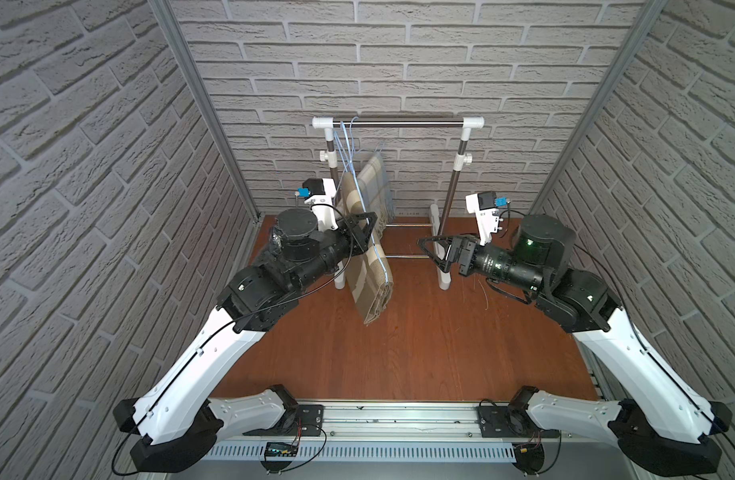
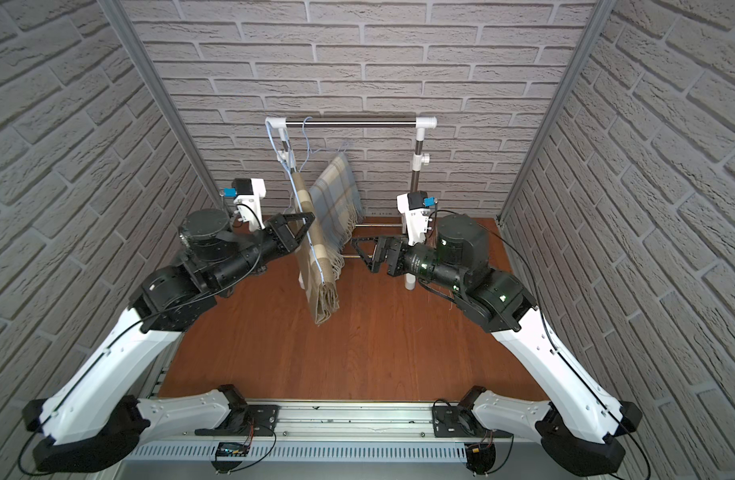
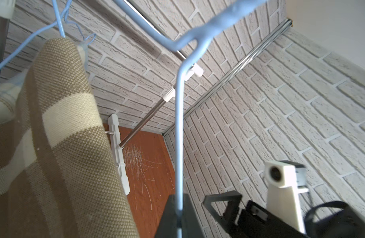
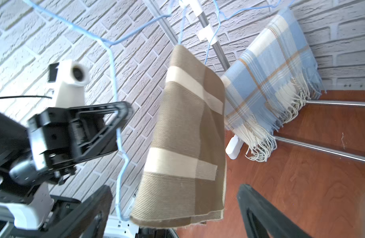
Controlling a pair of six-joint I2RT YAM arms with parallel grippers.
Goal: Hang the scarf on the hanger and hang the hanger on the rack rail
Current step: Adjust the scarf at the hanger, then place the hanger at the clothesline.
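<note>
The light blue hanger's wire (image 1: 385,278) is tucked into the scarf's top fold, so the tan scarf (image 1: 366,273) will come along and stay draped when the robot pulls the hanger.
A tan scarf (image 1: 368,270) (image 2: 316,266) with cream bands is draped over a light blue wire hanger (image 3: 179,123) and hangs folded above the floor. My left gripper (image 1: 372,230) (image 2: 309,224) is shut on the hanger's wire, which shows pinched between the jaws in the left wrist view at the left gripper (image 3: 178,216). The hanger's top reaches up toward the rack's rail. My right gripper (image 1: 430,253) (image 2: 361,253) stands open to the right of the scarf and holds nothing. In the right wrist view the scarf (image 4: 187,134) hangs just ahead of the right gripper (image 4: 177,206).
A clothes rack with a steel rail (image 1: 407,122) stands at the back on white feet. A blue plaid fringed scarf (image 1: 376,183) (image 4: 270,82) hangs on another hanger behind the tan one. Brick-pattern walls close in both sides. The floor (image 1: 399,340) is brown wood.
</note>
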